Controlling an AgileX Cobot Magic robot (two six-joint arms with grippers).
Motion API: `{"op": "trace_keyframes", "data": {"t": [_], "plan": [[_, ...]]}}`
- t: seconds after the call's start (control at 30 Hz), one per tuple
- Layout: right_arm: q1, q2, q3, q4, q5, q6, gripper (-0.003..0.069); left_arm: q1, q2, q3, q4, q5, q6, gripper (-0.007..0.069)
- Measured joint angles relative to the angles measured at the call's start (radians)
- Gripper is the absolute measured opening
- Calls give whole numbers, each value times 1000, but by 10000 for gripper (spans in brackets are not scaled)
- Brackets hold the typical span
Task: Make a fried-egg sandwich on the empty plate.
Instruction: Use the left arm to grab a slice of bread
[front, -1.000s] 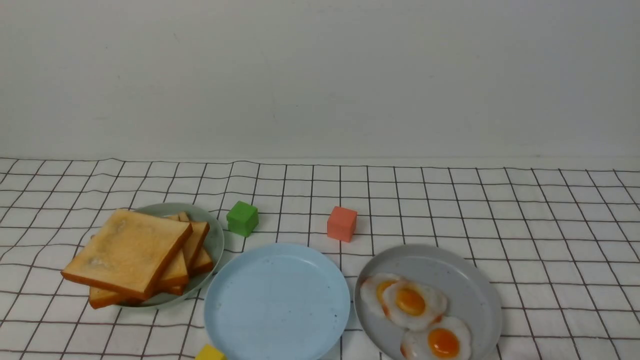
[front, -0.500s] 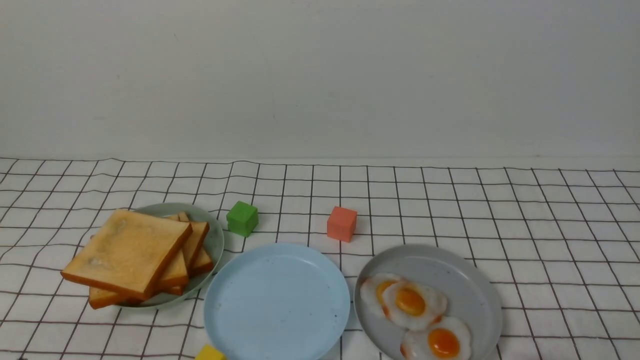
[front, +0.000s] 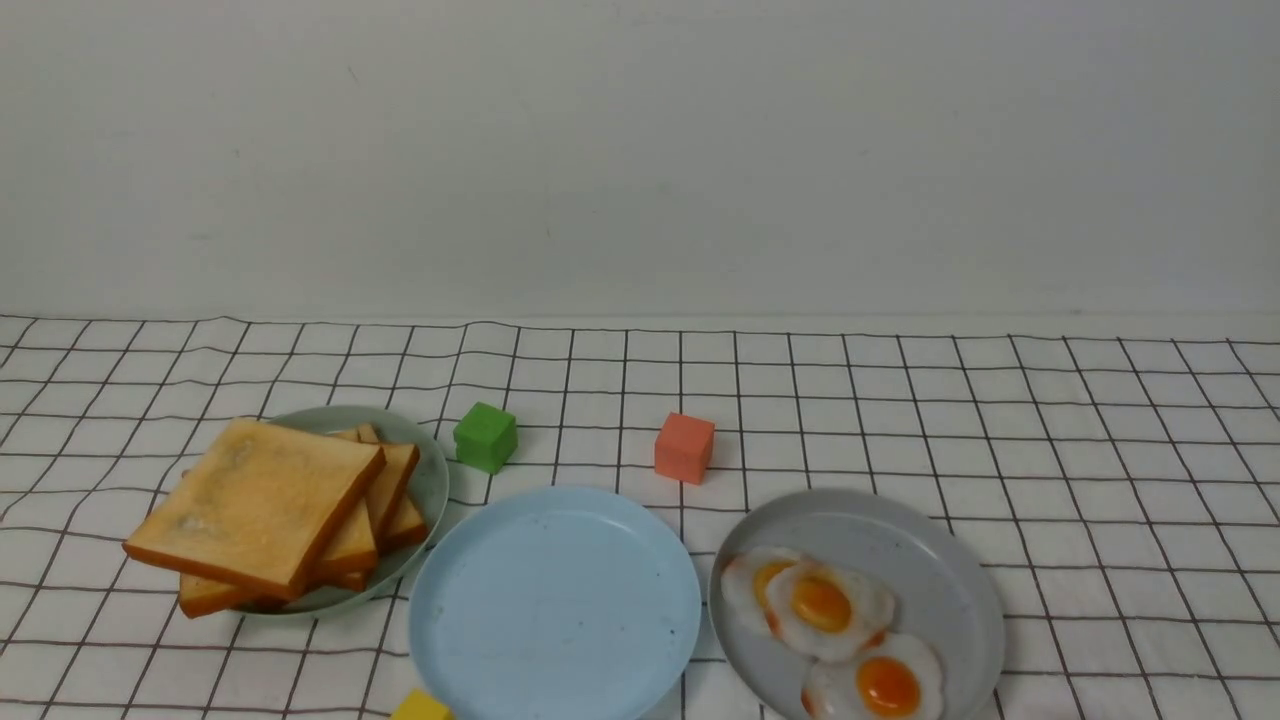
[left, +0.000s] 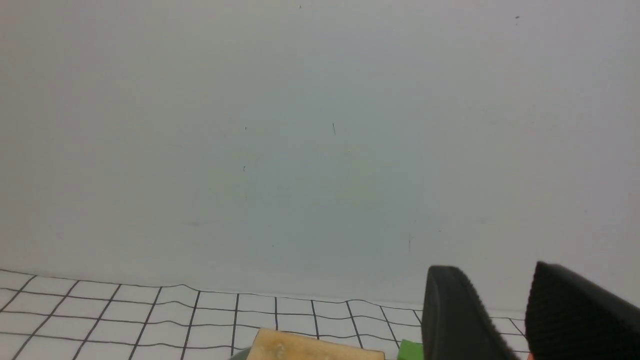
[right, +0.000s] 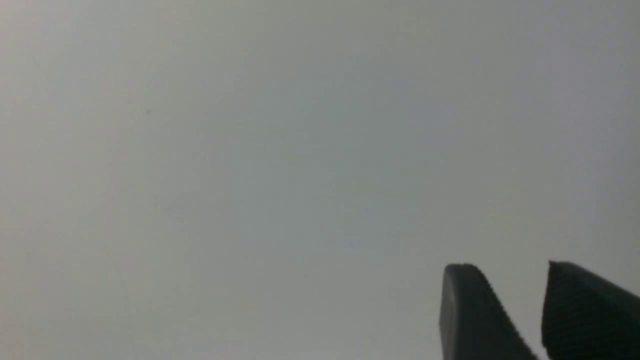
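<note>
I expect the top toast slice (front: 254, 494) to come off alone and leave the others stacked when I lift its overhanging edge, because it lies crooked over the slices (front: 350, 544) below.
The pale sky-blue empty plate (front: 555, 603) lies bare at the front middle. A stack of golden-brown toast slices (front: 262, 505) rests on a pale green plate (front: 432, 480) to its left. Fried eggs (front: 822, 602) with orange yolks lie on a grey plate (front: 920, 545) to its right. No sandwich is assembled anywhere. Neither arm shows in the front view. My left gripper (left: 500, 280) is open and empty, raised, facing the wall, with a toast edge (left: 310, 350) below it. My right gripper (right: 507, 275) is open and empty, facing only bare wall.
A green cube (front: 486, 436) and an orange-red cube (front: 684, 447) stand behind the plates. A yellow cube (front: 420, 706) peeks in at the front edge. The checked white cloth (front: 1100, 450) covers the table up to the wall. The green cube also shows in the left wrist view (left: 410, 351).
</note>
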Motion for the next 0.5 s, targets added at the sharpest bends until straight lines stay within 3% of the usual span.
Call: {"op": "trace_keyframes", "data": {"t": [0.2, 0.37, 0.5], "plan": [[0, 0, 0, 0, -14, 78, 241, 0, 0, 0, 0, -2, -1, 237], [0, 0, -35, 5, -35, 269, 241, 0, 0, -2, -37, -148, -57, 237], [0, 5, -164, 0, -16, 337, 241, 0, 0, -116, -49, -108, -95, 237]]}}
